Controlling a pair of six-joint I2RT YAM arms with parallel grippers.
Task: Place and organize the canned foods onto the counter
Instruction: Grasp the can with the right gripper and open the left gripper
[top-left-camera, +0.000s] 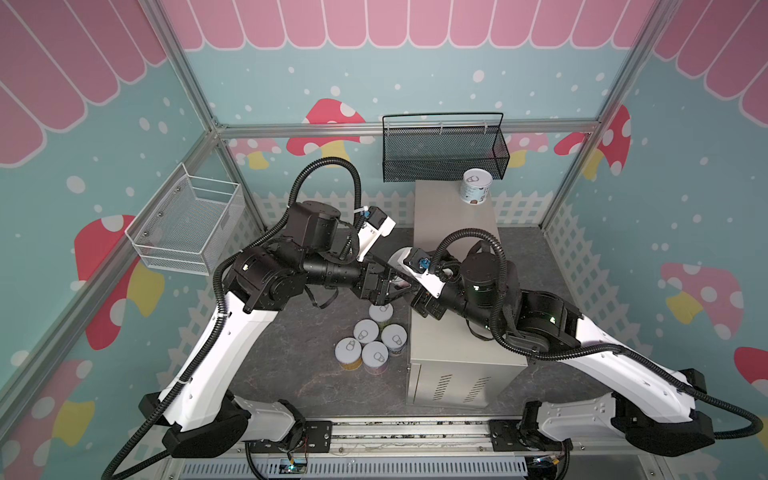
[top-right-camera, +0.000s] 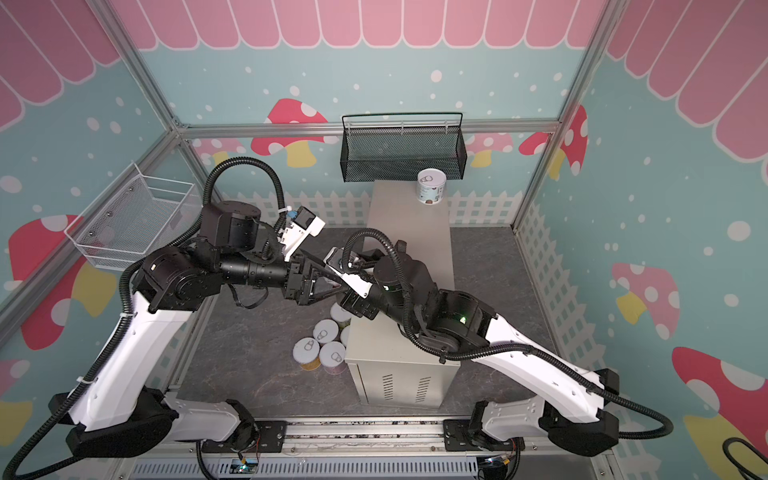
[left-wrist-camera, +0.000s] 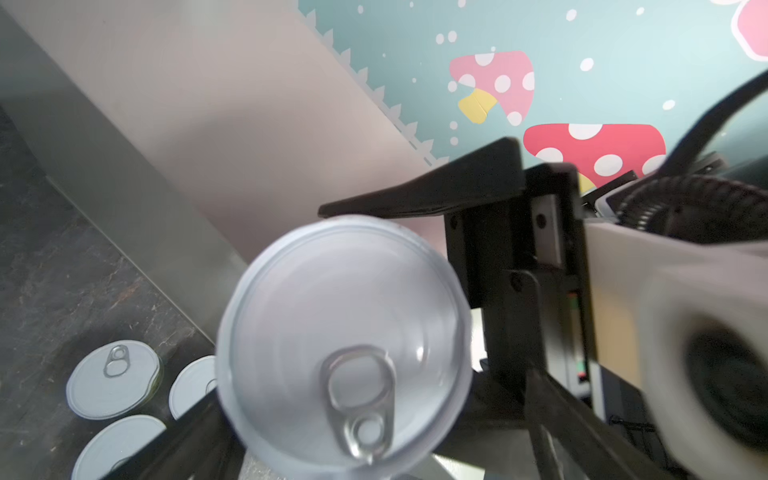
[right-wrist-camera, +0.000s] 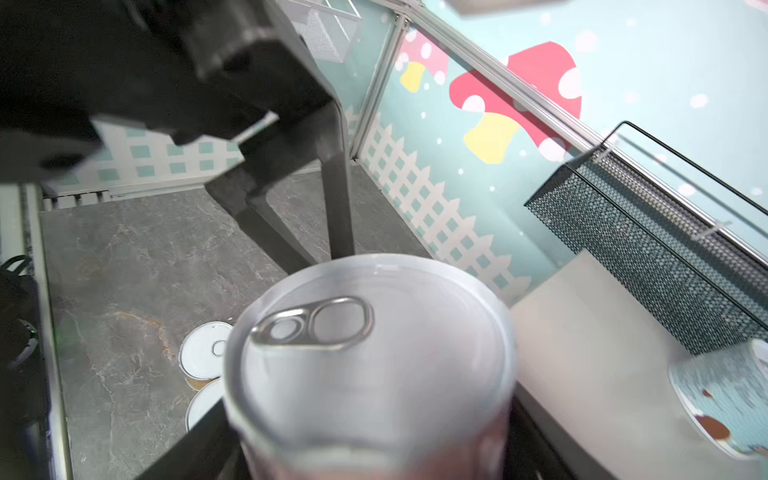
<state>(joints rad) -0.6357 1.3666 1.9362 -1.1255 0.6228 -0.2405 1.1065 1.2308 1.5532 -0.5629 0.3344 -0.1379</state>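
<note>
My left gripper's open fingers are beside the held can (top-left-camera: 400, 258). Next, my left gripper moves away before my right gripper puts the held can by the white-blue can.
A can with a silver pull-tab lid (left-wrist-camera: 345, 332) (right-wrist-camera: 370, 365) hangs in the air beside the left edge of the counter (top-left-camera: 449, 232), a tall beige-grey cabinet. My right gripper (right-wrist-camera: 370, 419) is shut on its sides. My left gripper (top-left-camera: 402, 285) reaches in from the left and is open, one of its fingers (right-wrist-camera: 337, 208) close by the can. Another can (top-left-camera: 476, 185) with a white-blue label stands on the counter's far end. Several cans (top-left-camera: 368, 336) stand clustered on the dark floor left of the counter. In both top views the held can is mostly hidden.
A black mesh basket (top-left-camera: 444, 153) hangs on the back wall just behind the counter. A white wire basket (top-left-camera: 187, 226) hangs on the left wall. Both arms meet by the counter's left edge, the right one reaching over the counter.
</note>
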